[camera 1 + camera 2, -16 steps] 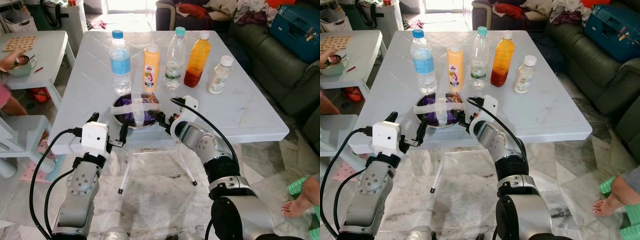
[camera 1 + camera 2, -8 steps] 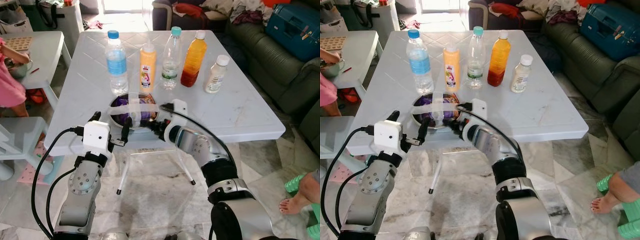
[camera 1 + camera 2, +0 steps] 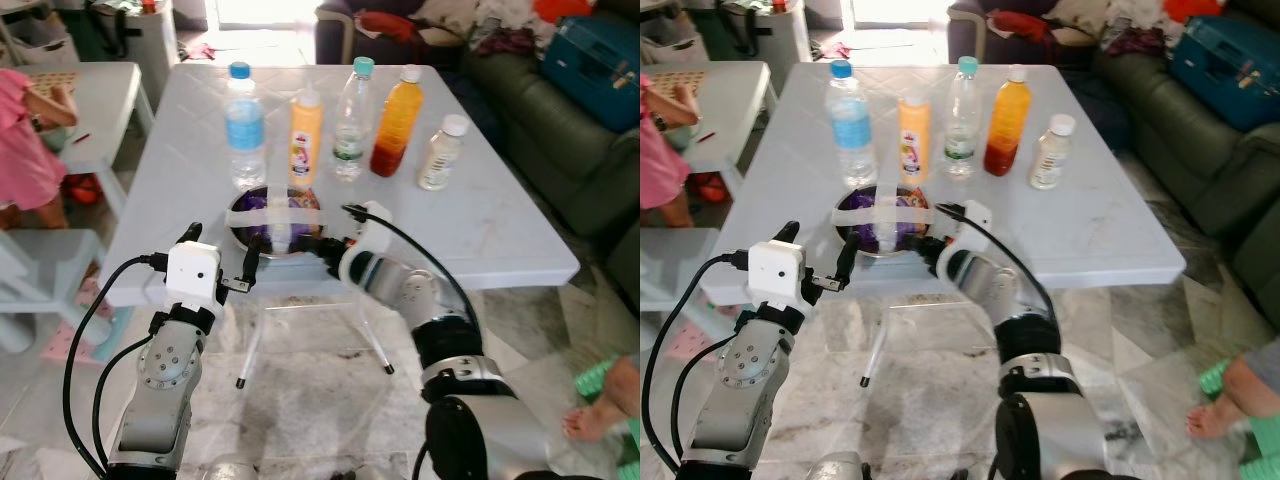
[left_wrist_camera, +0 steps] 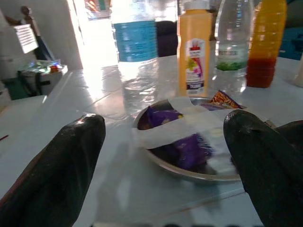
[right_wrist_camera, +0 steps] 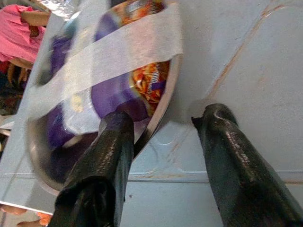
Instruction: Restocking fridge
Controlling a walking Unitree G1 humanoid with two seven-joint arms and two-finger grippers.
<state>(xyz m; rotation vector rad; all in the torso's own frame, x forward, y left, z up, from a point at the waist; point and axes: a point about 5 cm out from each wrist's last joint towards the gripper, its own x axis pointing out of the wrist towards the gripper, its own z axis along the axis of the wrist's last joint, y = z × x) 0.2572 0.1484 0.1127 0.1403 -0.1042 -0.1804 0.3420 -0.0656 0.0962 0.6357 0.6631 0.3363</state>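
Observation:
White tape runs across the steel bowl from rim to rim, so the purple snack packets will stay in the bowl when I carry it tilted.
A steel bowl of purple snack packets, strapped with white tape, sits near the front edge of the white table. My right gripper is open and straddles the bowl's right rim, one finger inside and one on the table. My left gripper is open just off the table's front edge, pointing at the bowl. Behind the bowl stands a row of bottles: blue-label water, yellow juice, clear with a teal cap, orange-red juice and small white.
A person in pink stands at a small white table on the left, with a white stool below. A dark green sofa with a blue case fills the right. A bare foot rests at lower right.
My right gripper has stayed at the bowl's right rim. The left gripper has held still. The person in pink has come further into view at the left.

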